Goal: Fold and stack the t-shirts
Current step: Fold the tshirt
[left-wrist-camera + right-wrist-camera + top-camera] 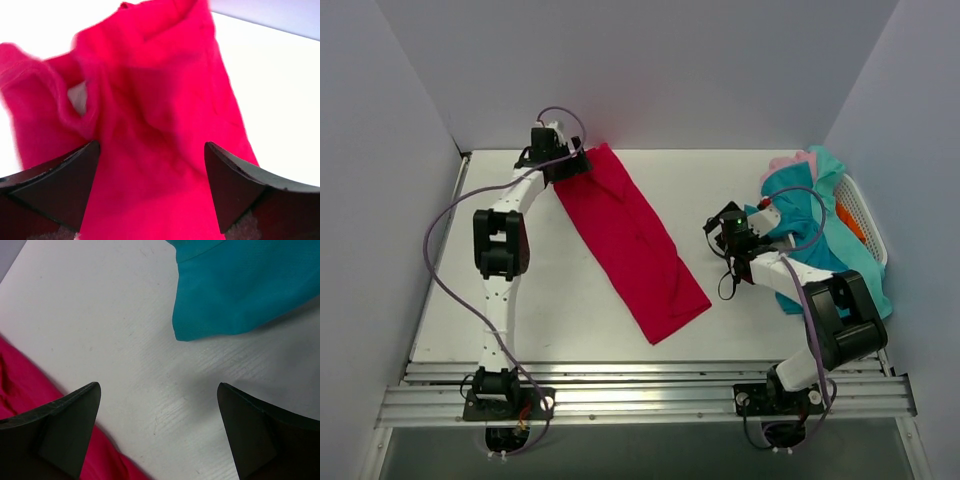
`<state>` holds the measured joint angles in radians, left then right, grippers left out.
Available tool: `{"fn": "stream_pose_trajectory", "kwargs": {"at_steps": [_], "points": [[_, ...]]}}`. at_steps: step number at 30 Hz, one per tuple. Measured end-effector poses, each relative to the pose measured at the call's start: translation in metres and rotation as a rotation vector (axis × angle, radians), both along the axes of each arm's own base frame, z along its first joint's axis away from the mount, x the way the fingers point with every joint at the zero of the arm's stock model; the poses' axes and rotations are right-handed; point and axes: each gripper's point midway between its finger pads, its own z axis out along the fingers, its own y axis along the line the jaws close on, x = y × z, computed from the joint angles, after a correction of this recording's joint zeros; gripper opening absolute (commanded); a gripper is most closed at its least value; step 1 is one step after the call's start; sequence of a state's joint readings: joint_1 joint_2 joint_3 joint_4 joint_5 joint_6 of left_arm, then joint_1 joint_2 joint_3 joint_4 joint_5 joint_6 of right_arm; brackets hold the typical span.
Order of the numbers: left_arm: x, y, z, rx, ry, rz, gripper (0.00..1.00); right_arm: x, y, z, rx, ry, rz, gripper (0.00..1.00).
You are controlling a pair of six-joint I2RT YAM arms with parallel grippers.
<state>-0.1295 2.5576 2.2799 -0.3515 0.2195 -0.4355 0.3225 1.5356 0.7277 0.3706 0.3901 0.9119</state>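
My left gripper needs to leave the t-shirt's far end and join my right gripper at the t-shirt's near end [675,318] to make the t-shirt straight, as I see the crimson red t-shirt lying slanted [631,236].
The crimson red t-shirt [635,245] lies on the white table as a long folded strip, running diagonally from far left to near centre. My left gripper [570,165] is at its far end, open, with its jaws spread over the red cloth [155,100]; its fingers [70,175] hold nothing. My right gripper [722,228] is open and empty over bare table, between the red shirt's edge [20,390] and a teal t-shirt [240,290]. Teal t-shirts [815,225] are heaped at the right, with a pale pink one [788,162] behind them.
A white slotted basket [865,215] stands at the right wall under the heap, with something orange inside. Grey walls enclose the table on three sides. An aluminium rail [640,395] runs along the near edge by the arm bases.
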Motion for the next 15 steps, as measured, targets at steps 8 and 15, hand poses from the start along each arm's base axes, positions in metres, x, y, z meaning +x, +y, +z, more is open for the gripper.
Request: {"fn": "stream_pose_trajectory", "kwargs": {"at_steps": [8,15], "points": [[-0.058,0.043,0.183,0.018,-0.317,0.130,0.94,-0.012,0.015,0.006,0.006,-0.017,0.046,0.97],[-0.152,0.065,0.276,-0.029,-0.498,0.271,0.94,-0.037,0.024,0.012,0.034,-0.042,0.098,0.91]]}}
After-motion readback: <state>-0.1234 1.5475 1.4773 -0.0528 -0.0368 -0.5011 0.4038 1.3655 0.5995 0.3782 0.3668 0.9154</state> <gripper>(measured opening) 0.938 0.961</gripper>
